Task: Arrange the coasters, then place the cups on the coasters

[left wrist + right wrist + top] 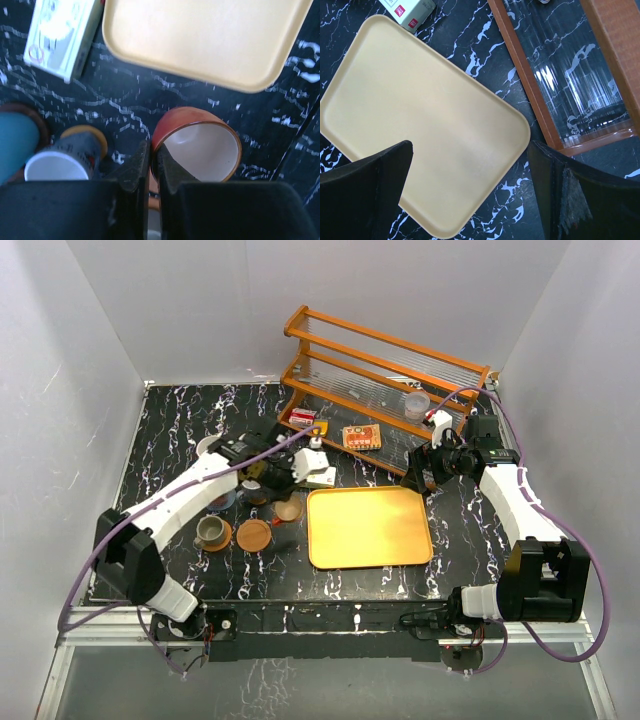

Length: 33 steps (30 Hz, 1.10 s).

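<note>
The orange coaster point(254, 535) next to the olive-grey cup is empty. My left gripper should keep carrying the upright orange-brown cup point(288, 509) until it stands on that coaster.
My left gripper point(152, 150) is shut on the rim of an orange-brown cup point(210, 150) with a cream inside, one finger inside the wall and one outside. To its left a grey patterned cup point(65, 160) stands on an orange coaster point(97, 134), and a blue cup point(15, 145) on a dark brown coaster point(30, 111). From above, an olive-grey cup point(211, 531) sits on a coaster, with a bare orange coaster point(254, 535) and the held cup point(289, 510) beside it. My right gripper point(470, 170) hangs open over the tray's corner, holding nothing.
A yellow tray point(368, 527) lies mid-table, right of the cups. A white box point(62, 35) lies behind the left gripper point(272, 480). A wooden rack point(385, 390) with a clear plastic cup point(416, 405) stands at the back, close to the right gripper point(425, 468).
</note>
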{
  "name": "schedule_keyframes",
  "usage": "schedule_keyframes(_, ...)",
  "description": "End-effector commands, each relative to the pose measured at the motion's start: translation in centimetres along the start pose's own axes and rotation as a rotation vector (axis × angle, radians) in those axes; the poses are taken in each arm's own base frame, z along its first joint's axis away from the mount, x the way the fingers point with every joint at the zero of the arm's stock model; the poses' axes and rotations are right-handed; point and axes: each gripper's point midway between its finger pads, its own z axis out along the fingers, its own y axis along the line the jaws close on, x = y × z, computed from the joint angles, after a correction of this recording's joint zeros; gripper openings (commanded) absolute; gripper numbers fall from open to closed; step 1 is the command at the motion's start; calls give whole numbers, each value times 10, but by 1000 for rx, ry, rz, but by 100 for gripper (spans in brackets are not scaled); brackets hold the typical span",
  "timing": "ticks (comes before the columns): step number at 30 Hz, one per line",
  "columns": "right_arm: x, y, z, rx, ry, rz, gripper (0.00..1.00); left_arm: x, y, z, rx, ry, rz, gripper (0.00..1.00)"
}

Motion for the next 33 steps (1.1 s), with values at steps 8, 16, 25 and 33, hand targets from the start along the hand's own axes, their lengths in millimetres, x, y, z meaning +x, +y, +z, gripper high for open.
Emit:
schedule_keyframes(8,-18,-2,-8,18,-52,-48,98,82,0,-31,63,9,24,0)
schedule_keyframes(16,-18,-2,-8,15,-49,-45,98,109,5,-20,62,33,-7,0)
schedule_keyframes(25,-18,-2,-9,19,-51,-48,98,119,11,-8,74,35,-35,0)
schedule_keyframes(33,-17,-2,-8,19,-46,-45,98,127,10,1,106,55,-44,0)
